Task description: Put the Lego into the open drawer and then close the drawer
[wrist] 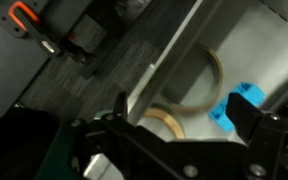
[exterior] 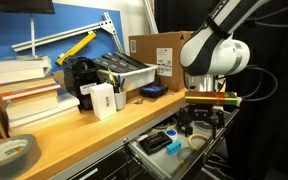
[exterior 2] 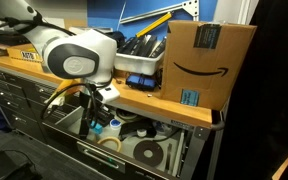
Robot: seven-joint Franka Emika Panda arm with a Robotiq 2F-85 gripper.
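I should back out past the drawer front (exterior 2: 109, 163), go lower and push the drawer shut, because the Lego is in the drawer and my gripper is hanging over the drawer's inside (exterior 2: 129, 149).
The drawer (exterior: 147, 160) stands pulled out under the wooden bench top, and it shows in both exterior views (exterior 2: 119, 163). My gripper (exterior: 199, 122) hangs low over its inside (exterior 2: 92, 118). In the wrist view the gripper (wrist: 184, 112) is open, its two dark fingers wide apart. The small cyan-blue Lego (wrist: 239, 104) lies on the pale drawer floor just behind the right finger. It is not pinched between the fingers. The drawer's wall (wrist: 164, 65) runs diagonally through the wrist view.
Tape rolls (wrist: 189, 80) lie in the drawer (exterior 2: 147, 153). On the bench stand a white box (exterior: 102, 100), a flat dark-blue object (exterior: 152, 91), a cardboard box (exterior: 164, 55), stacked books (exterior: 29, 100) and a tape roll (exterior: 9, 152). Lower drawer fronts (exterior 2: 24, 100) line the bench.
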